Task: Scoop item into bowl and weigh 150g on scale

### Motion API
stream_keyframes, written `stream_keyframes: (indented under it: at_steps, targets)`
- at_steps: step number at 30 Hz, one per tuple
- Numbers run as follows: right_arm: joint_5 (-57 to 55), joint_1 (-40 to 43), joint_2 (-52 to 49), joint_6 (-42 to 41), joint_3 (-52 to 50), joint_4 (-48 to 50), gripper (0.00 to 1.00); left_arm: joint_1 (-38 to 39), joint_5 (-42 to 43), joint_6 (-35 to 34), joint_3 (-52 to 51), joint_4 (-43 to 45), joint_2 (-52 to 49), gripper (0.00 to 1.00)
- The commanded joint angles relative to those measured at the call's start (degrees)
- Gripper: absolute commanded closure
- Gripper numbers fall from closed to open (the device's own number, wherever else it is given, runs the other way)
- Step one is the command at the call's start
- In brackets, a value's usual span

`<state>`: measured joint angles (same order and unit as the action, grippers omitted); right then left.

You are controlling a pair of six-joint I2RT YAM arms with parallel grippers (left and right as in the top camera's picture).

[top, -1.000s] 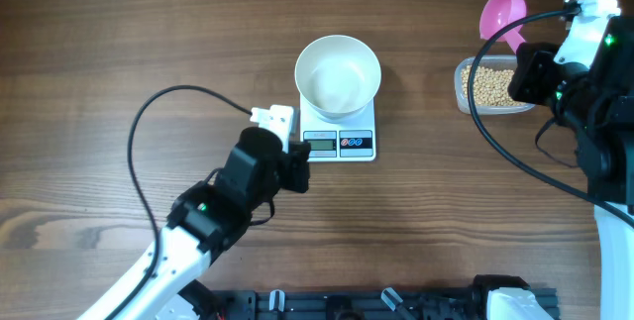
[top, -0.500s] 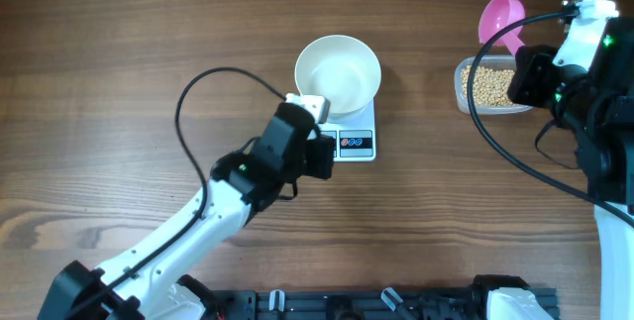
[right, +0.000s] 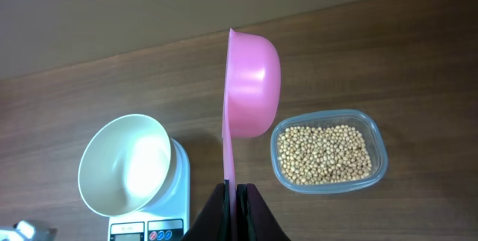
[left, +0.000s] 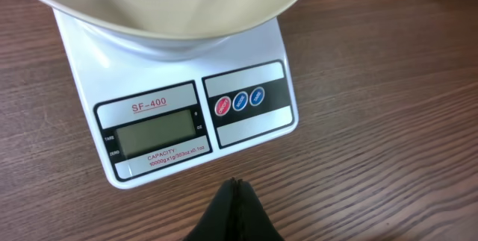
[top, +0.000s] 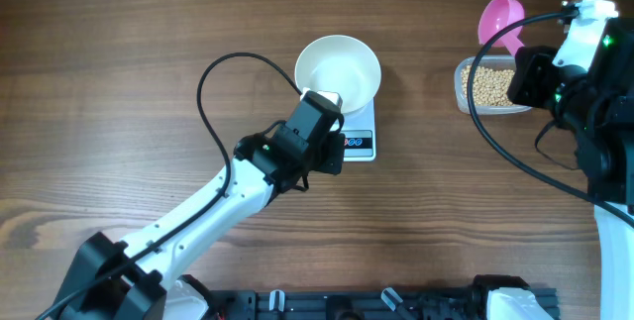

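Note:
My left gripper needs to lower its fingers and reach forward to the red button (left: 222,106), because the scale's grey display (left: 157,133) is blank and the fingers are short of the buttons.
The white bowl (top: 338,75) (left: 172,10) (right: 123,165) stands empty on the white scale (top: 363,122) (left: 179,114) (right: 179,189). The scale's grey display shows no digits. My left gripper (top: 323,148) (left: 236,183) is shut on nothing, with its tips over the wood just in front of the scale's front edge. My right gripper (top: 519,53) (right: 233,187) is shut on the handle of a pink scoop (top: 501,15) (right: 252,84). It holds the scoop on edge, above and behind the tub. The tan beans (top: 489,86) (right: 325,154) lie in a clear tub (right: 377,140).
In the overhead view the left arm covers the scale's display, and its black cable (top: 213,92) loops over the wood to the left. The right arm's cable (top: 495,132) hangs in front of the tub. Bare wood separates the scale from the tub.
My left arm has swung right and forward, from left of the scale to over its front edge. The right arm and the scoop have not moved.

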<state>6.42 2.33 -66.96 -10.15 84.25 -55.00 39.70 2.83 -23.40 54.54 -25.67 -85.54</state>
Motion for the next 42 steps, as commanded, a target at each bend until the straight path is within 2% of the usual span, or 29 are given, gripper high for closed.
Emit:
stream_keyframes:
  at_steps: [1,5,9,13,17,22,39,42]
  targets:
    - [1.05,0.22,-0.24,1.11,0.46,-0.04,0.96,0.15,-0.76,0.72,0.46,1.05,-1.86,0.96]
    - [1.05,0.22,-0.24,1.16,0.46,-0.04,0.96,0.22,0.37,1.46,0.33,4.33,-1.90,0.96]
    - [0.96,0.22,-0.24,1.16,0.46,0.17,0.96,0.07,5.51,3.93,-3.06,10.54,-1.90,0.96]
    - [0.83,0.22,-0.24,1.20,0.46,0.13,0.96,-1.29,6.75,3.96,-3.96,7.56,-1.79,0.96]
    - [0.83,0.22,-0.24,1.18,0.46,0.11,0.96,-3.63,13.31,6.97,-3.98,5.64,-0.55,0.96]
    - [0.83,0.22,-0.24,1.20,0.46,0.13,0.96,-5.95,13.22,7.85,-3.98,5.92,-0.63,0.96]
    - [-0.04,0.22,-0.24,1.18,0.46,0.35,0.96,-5.79,12.44,8.00,-3.98,11.67,-3.85,0.96]
    - [-0.04,0.22,-0.24,1.16,0.46,0.35,0.96,-5.62,10.01,8.00,-3.98,11.08,-4.02,0.96]
